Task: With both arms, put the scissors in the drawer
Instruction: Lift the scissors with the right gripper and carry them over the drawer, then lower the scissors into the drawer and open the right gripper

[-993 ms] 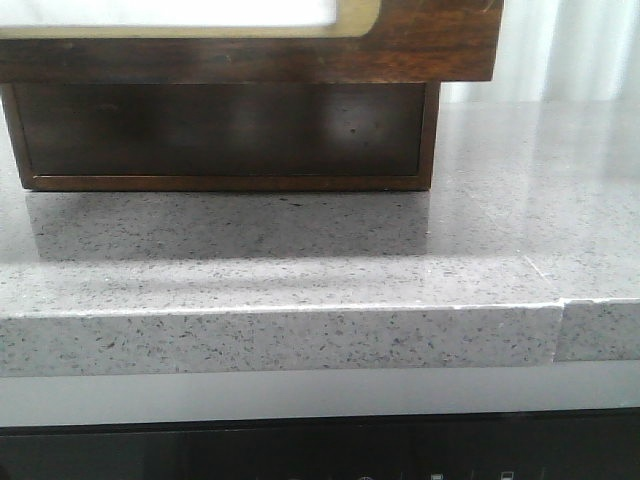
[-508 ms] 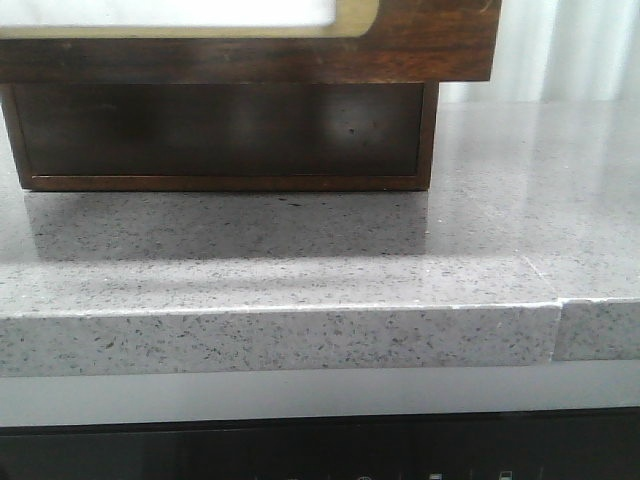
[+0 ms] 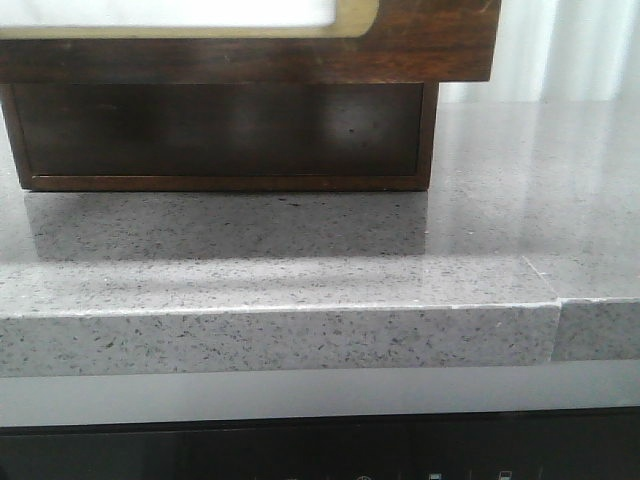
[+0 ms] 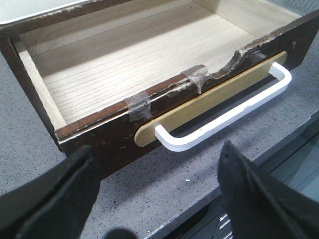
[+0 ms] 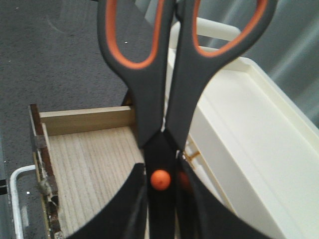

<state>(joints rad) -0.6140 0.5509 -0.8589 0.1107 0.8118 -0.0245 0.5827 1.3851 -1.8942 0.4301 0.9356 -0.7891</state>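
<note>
The scissors are hanging over the pulled-out, empty drawer. My right gripper should keep lowering them until they lie on the drawer's pale bottom, and then let go.
The scissors, dark grey with orange-lined loops and an orange pivot, are held upright by my right gripper, which is shut on their blades just below the pivot. They hang above the drawer, whose pale inside is open and holds nothing. In the left wrist view the drawer stands pulled out. My left gripper is open in front of its white handle, touching nothing. The front view shows only the drawer's dark front, with neither gripper nor the scissors in sight.
A cream cabinet top with a raised rim lies beside the drawer. The grey speckled counter ends in a front edge close under the left gripper. A dark recessed wooden base sits below the drawer front.
</note>
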